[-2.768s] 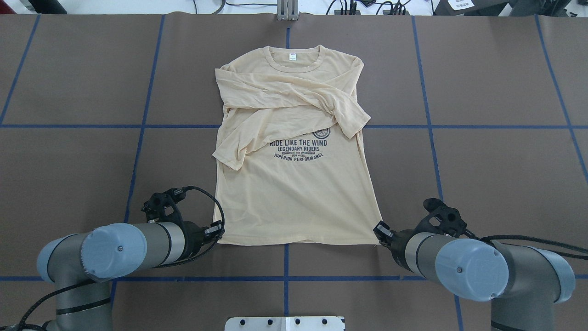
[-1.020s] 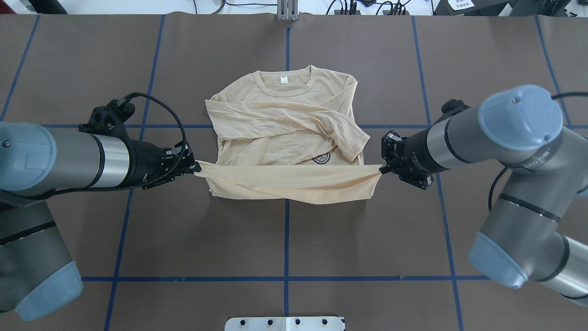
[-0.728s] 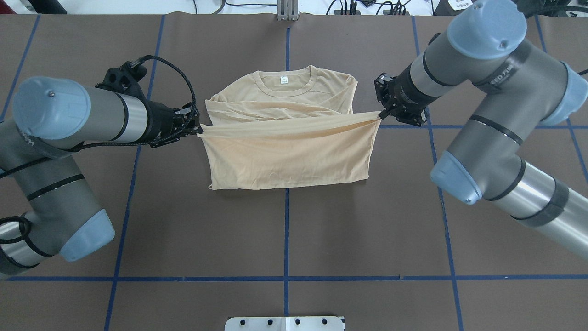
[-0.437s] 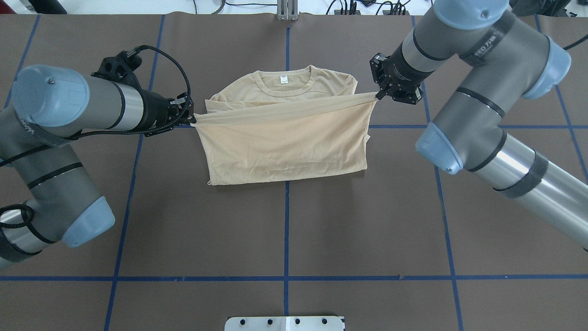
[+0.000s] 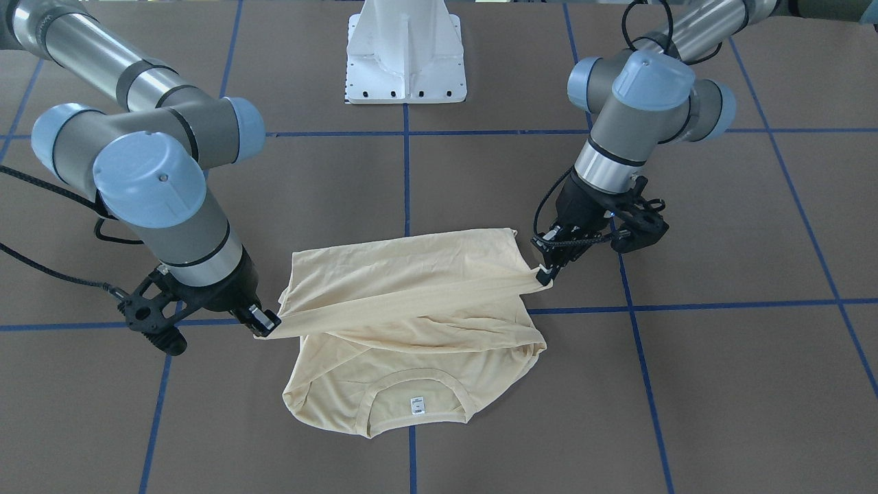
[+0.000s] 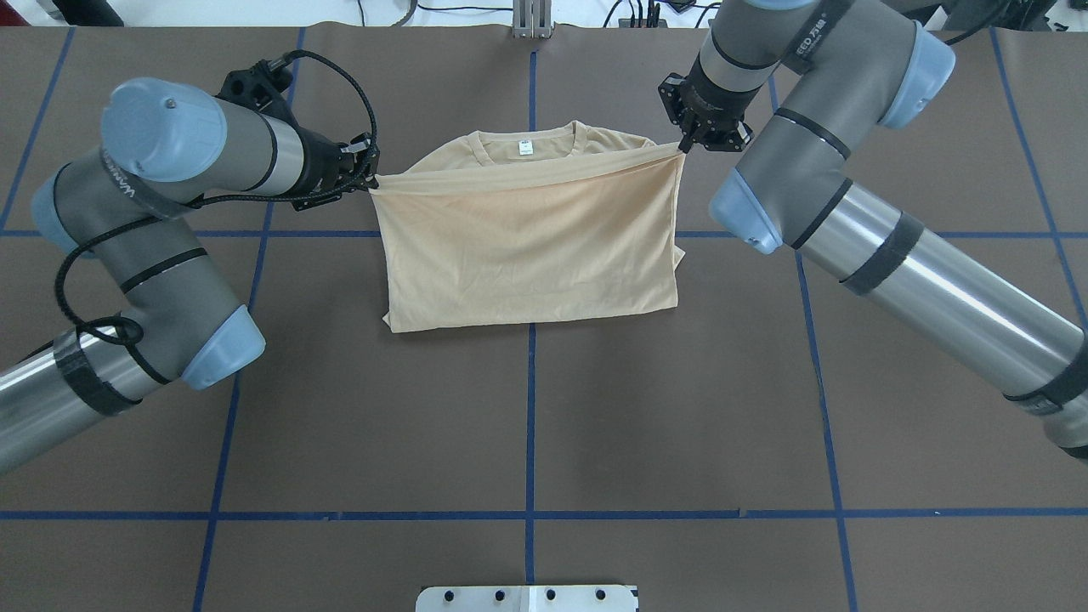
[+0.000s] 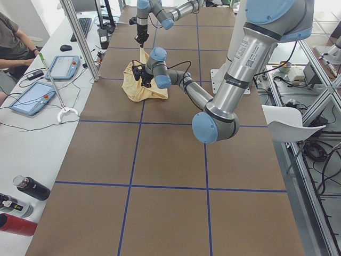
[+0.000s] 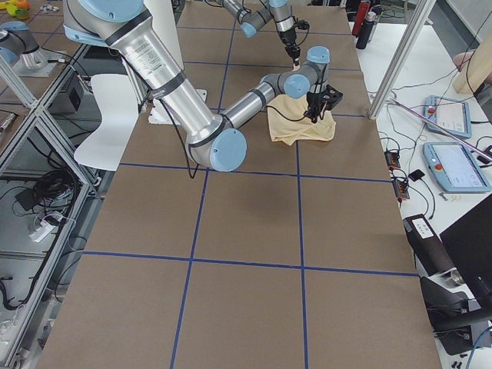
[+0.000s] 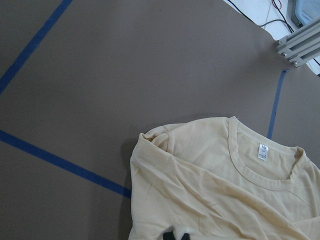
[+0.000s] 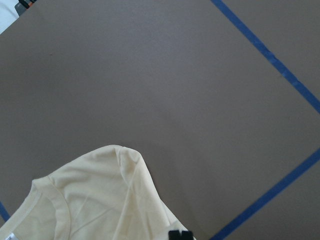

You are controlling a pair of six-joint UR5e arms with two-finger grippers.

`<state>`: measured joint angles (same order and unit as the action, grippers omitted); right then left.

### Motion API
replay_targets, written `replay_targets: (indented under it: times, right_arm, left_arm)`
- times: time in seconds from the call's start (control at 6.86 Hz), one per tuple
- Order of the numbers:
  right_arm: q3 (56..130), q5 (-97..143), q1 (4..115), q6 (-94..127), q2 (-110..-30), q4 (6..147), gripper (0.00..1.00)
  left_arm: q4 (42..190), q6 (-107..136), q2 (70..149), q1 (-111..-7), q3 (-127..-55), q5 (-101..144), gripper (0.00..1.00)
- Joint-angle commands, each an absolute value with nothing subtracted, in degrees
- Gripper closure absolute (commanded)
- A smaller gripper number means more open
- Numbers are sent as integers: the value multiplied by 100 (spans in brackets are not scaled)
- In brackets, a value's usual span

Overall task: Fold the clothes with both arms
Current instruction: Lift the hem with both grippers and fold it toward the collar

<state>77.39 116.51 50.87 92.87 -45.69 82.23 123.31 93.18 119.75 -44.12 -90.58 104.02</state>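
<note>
The shirt's hem (image 5: 411, 303) is tight and straight across, facing the shirt's collar, so my left gripper should go on toward the shirt's shoulder (image 5: 528, 349) and let go of its corner of the hem down there.
The cream-yellow shirt (image 6: 527, 255) lies at the far middle of the table, folded over itself, print hidden. Its collar and white label (image 6: 522, 147) point away from the robot. My left gripper (image 6: 367, 177) is shut on one hem corner, and my right gripper (image 6: 682, 146) is shut on the other. The hem stretches taut between them, just short of the collar, a little above the table. In the front-facing view the left gripper (image 5: 542, 274) and right gripper (image 5: 264, 322) hold the raised hem over the shirt (image 5: 411, 343). Both wrist views show the shoulders (image 9: 225, 185) (image 10: 100, 195).
The brown table cover carries a grid of blue tape lines (image 6: 529, 514). The white pedestal base (image 5: 405, 51) stands at the robot's edge. An aluminium post (image 6: 531, 21) stands at the far edge. An operators' desk with tablets (image 7: 32, 96) and bottles (image 7: 26, 189) runs alongside.
Both grippers took the hem corners at the near edge and carried them up and over toward the collar. The lower half now covers the sleeves and print.
</note>
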Motion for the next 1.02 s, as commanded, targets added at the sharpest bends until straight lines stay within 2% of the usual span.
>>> replay_targets:
  times: [0.0,0.29,0.44,0.87]
  right_arm:
    - [6718,11602,5080,9229,-4124,7717,100]
    - [6094,11540,5045,9211,-3948,7253,100]
    - [5847,11497,4975,9211,-3790,7216,100]
    - [5617,11295,4904,9211,-3771,7075,100]
  left_arm:
    - [12945,9316,12382,-4500,-8020,10119,100]
    - [13453,9316,12621,-4500,-7316,9984,100]
    - [13569,9316,12630,-4491,-7208,9828,100]
    - [13798,9316,12787,-4491,-6796,9660,100]
